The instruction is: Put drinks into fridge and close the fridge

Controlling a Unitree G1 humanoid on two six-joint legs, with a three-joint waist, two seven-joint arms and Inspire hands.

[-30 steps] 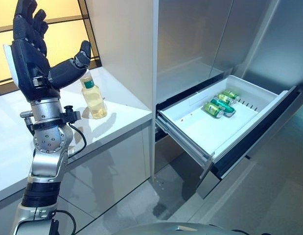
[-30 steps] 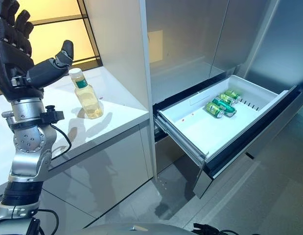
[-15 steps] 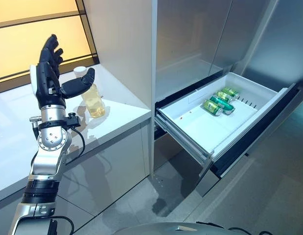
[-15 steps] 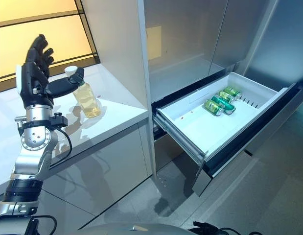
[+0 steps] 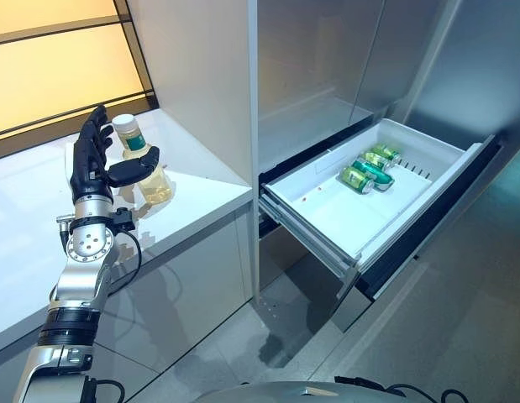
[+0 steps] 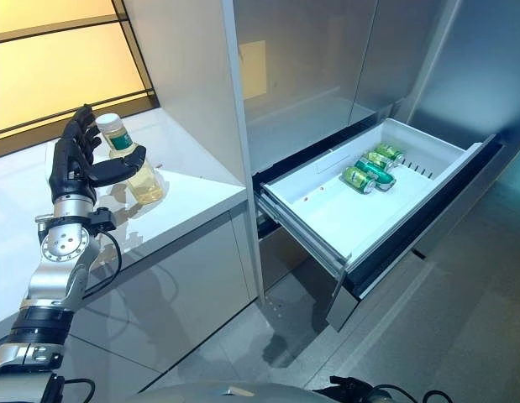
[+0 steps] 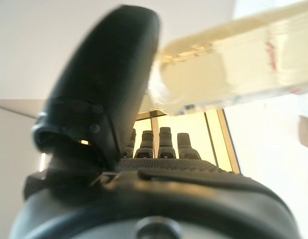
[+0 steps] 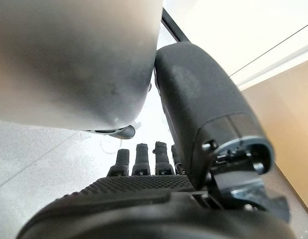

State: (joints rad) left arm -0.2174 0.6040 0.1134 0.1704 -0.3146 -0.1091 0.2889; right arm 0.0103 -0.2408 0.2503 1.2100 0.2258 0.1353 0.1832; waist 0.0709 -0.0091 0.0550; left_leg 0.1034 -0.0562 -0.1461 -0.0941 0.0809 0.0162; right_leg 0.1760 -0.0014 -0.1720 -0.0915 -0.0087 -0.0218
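Note:
The pale yellow drink (image 5: 155,186) should stay inside when I tip the bottle and lay it down, because the light cap (image 5: 123,123) closes the bottle's neck.
A bottle (image 5: 160,185) of pale yellow drink with a green label and light cap stands upright on the white counter (image 5: 201,189). My left hand (image 5: 93,168) is open beside it, fingers straight up on its left and the thumb reaching across its front. The left wrist view shows the thumb (image 7: 109,84) close against the bottle (image 7: 233,69). The fridge drawer (image 5: 344,217) is pulled out, with green cans (image 5: 368,168) lying at its far end. My right hand (image 8: 144,199) is open with straight fingers, next to a grey metal surface.
The tall steel fridge front (image 5: 318,67) rises behind the open drawer. A white cabinet side panel (image 5: 201,75) stands between the counter and the fridge. A yellow-lit window (image 5: 49,59) backs the counter. Grey floor (image 5: 461,319) lies below the drawer.
My left hand has come down from high above the counter and moved in to the bottle, its thumb now across the bottle's front. The view has shifted slightly.

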